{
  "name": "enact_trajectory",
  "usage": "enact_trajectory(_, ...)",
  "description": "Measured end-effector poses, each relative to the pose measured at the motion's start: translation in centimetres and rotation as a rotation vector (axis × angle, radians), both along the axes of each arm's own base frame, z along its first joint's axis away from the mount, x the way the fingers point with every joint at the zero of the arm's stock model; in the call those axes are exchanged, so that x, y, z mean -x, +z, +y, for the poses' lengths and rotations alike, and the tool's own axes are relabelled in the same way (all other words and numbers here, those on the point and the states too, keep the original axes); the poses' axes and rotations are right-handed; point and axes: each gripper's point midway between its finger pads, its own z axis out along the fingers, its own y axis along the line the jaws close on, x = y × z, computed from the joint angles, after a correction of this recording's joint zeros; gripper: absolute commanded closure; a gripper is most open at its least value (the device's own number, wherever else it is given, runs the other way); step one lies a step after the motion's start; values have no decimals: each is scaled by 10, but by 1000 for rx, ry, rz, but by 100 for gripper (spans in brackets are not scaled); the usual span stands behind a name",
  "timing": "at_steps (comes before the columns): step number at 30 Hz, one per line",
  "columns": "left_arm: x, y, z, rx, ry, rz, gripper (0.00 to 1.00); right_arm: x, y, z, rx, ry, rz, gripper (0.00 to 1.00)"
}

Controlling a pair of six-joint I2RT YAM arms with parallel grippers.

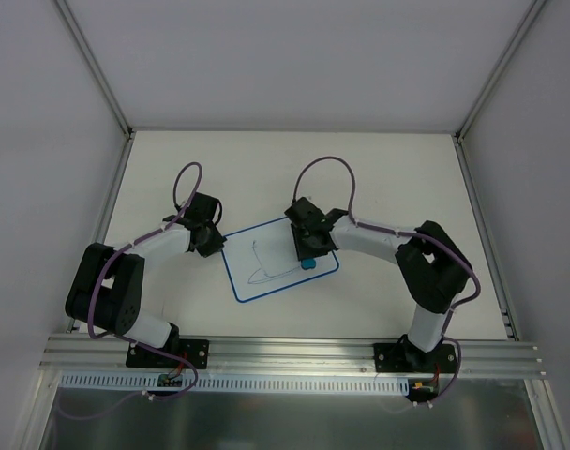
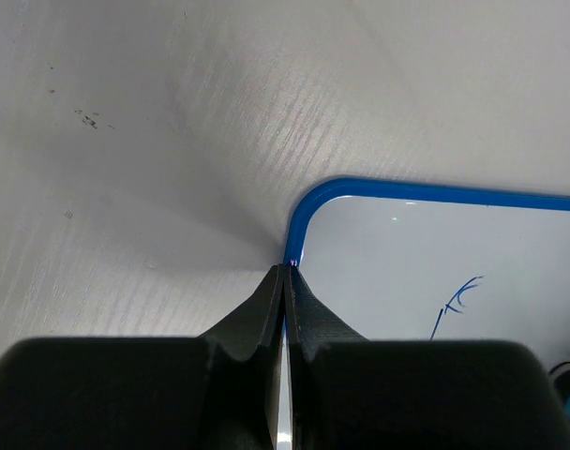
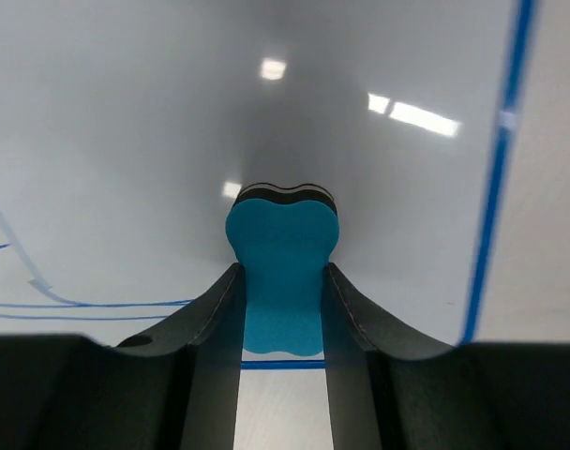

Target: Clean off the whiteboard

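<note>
I can see the eraser point(image 1: 308, 264) near the whiteboard's short border, past the blue drawn lines, so my right gripper should wipe back over those lines point(image 1: 264, 274) toward my left gripper.
The whiteboard point(image 1: 266, 279) lies tilted in the middle of the table, white with a thin blue border, bearing blue drawn lines point(image 1: 260, 265). My right gripper point(image 1: 308, 255) is shut on a bright-blue eraser point(image 3: 282, 253), which rests on the board point(image 3: 126, 141) near its right edge, to the right of the drawn lines point(image 3: 79, 304). The left gripper point(image 2: 287, 268) is shut with nothing between its fingers. Its tips sit on the blue border by a rounded corner of the board point(image 2: 435, 244). Part of the drawing point(image 2: 457, 302) shows to its right.
Bare white tabletop point(image 1: 388, 178) surrounds the board. Grey walls with metal corner posts point(image 1: 97, 66) close off the back and sides. An aluminium rail point(image 1: 294, 352) carrying both arm bases runs along the near edge.
</note>
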Motion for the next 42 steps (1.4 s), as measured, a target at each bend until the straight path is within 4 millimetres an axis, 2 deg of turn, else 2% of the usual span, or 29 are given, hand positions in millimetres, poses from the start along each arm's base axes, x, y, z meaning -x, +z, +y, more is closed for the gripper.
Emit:
enact_trajectory(4, 0, 0, 0, 2, 3, 0, 100, 22, 1, 48, -31, 118, 17, 100)
enact_trajectory(7, 0, 0, 0, 4, 6, 0, 100, 35, 1, 72, -48, 175, 28, 100)
enact_trajectory(9, 0, 0, 0, 4, 7, 0, 100, 40, 0, 79, -53, 192, 31, 100)
enact_trajectory(13, 0, 0, 0, 5, 10, 1, 100, 38, 0, 77, -77, 168, 45, 100)
enact_trajectory(16, 0, 0, -1, 8, 11, 1, 100, 31, 0, 60, -105, 111, 54, 100)
enact_trajectory(24, 0, 0, -2, 14, 9, 3, 100, -8, -1, -37, -77, -160, 40, 100)
enact_trajectory(26, 0, 0, -2, 16, 9, 3, 100, -10, 0, -48, -71, -185, 35, 100)
enact_trajectory(30, 0, 0, -3, 19, 10, 3, 100, -6, 0, -44, -42, -159, 14, 100)
enact_trajectory(32, 0, 0, -3, 20, 9, 3, 100, -1, 0, -35, -20, -124, 14, 100)
enact_trajectory(34, 0, 0, -4, 23, 8, 4, 100, 5, 0, -15, -10, -73, 18, 100)
enact_trajectory(42, 1, 0, -5, 30, 6, 6, 100, 33, 2, 106, -96, 151, 42, 100)
